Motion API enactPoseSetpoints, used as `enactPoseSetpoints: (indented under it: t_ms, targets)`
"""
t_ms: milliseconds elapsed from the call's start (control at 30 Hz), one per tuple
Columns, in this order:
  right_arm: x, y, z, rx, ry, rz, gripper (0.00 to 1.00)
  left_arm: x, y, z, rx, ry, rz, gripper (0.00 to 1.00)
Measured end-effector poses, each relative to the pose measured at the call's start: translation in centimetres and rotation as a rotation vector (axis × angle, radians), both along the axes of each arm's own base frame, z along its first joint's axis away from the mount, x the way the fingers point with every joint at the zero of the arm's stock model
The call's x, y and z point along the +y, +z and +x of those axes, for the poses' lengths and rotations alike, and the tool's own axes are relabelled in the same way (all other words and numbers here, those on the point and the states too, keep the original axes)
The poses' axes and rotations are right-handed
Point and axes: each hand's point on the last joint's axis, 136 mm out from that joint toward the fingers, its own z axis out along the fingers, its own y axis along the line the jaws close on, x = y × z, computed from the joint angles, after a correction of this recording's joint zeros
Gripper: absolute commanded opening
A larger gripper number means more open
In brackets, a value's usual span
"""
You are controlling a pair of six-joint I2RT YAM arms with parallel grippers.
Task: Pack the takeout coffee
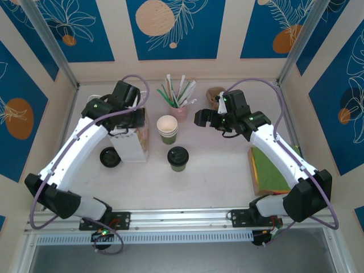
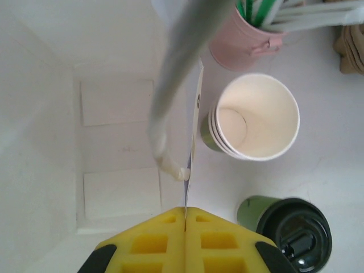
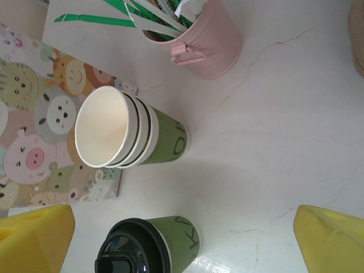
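I can see the white paper bag open with clear space before it [image 1: 133, 174], so my left gripper should go on pulling until the bag stands beside the coffee [image 1: 157, 166] and then let go.
The takeout coffee [image 1: 178, 158], a green cup with a black lid, stands upright on the table's middle. It also sits at the lower right of the left wrist view [image 2: 290, 233] and low between the right fingers [image 3: 149, 247]. My left gripper [image 1: 135, 118] [image 2: 186, 211] is shut on the thin top edge of a white paper bag [image 1: 132, 145] [image 2: 114, 142], whose open inside lies to the left of the jaws. My right gripper [image 1: 205, 118] [image 3: 182, 242] hangs open above and behind the coffee, not touching it.
A stack of lidless green cups [image 1: 167, 129] [image 3: 131, 133] stands just behind the coffee, beside the bag. A pink cup of straws [image 1: 179, 108] [image 3: 205, 40] is farther back. Black lids [image 1: 109, 156] lie left of the bag. A green-topped flat stack [image 1: 270, 170] lies at the right.
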Motion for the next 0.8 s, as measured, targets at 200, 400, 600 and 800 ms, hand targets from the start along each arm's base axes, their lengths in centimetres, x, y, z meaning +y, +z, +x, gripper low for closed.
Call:
enactPoseSetpoints:
  t_ms: [200, 400, 600, 800]
  targets:
    - [0.0, 0.0, 0.0, 0.001, 0.002, 0.001, 0.99, -0.7, -0.1, -3.0, 0.009, -0.037, -0.019, 0.0]
    - [0.0, -0.4, 0.1, 0.009, -0.002, -0.006, 0.99, -0.7, 0.3, -5.0, 0.016, -0.062, -0.027, 0.0]
    - [-0.8, -1.8, 0.8, 0.035, -0.034, -0.05, 0.99, -0.9, 0.1, -6.4, 0.028, -0.095, -0.024, 0.16]
    - [-3.2, -4.8, 2.7, 0.11, -0.104, -0.144, 1.0, -0.7, 0.4, -6.9, 0.025, -0.084, -0.042, 0.6]
